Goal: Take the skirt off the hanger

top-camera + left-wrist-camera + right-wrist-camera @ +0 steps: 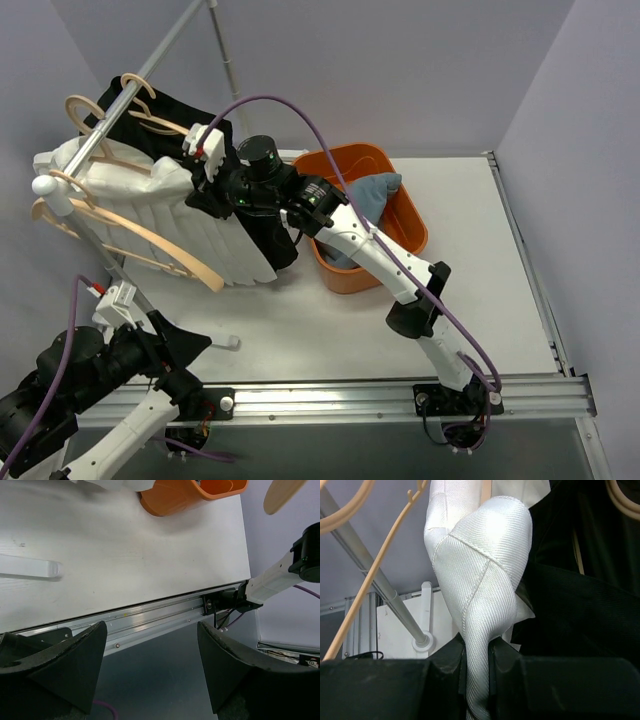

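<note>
The white skirt point(200, 235) lies between the black garment and the empty hanger, so my right gripper should pull it over the open tabletop point(298, 325), within my left gripper's reach.
A white pleated skirt point(205, 225) hangs on a wooden hanger point(118, 152) on the slanted metal rail point(150, 68) at the back left. My right gripper point(198, 168) reaches up to the skirt's upper right corner. In the right wrist view it point(477, 672) is shut on a twisted fold of the white skirt fabric point(480, 575). My left gripper point(197, 347) is low at the front left, away from the skirt. In the left wrist view it point(151, 635) is open and empty above the table's front rail.
A black garment point(262, 232) hangs right behind the skirt and fills the right of the right wrist view point(580, 610). An empty wooden hanger point(150, 240) hangs in front. An orange basket point(405, 215) with blue cloth stands to the right. The rack's white foot point(230, 343) lies near my left gripper.
</note>
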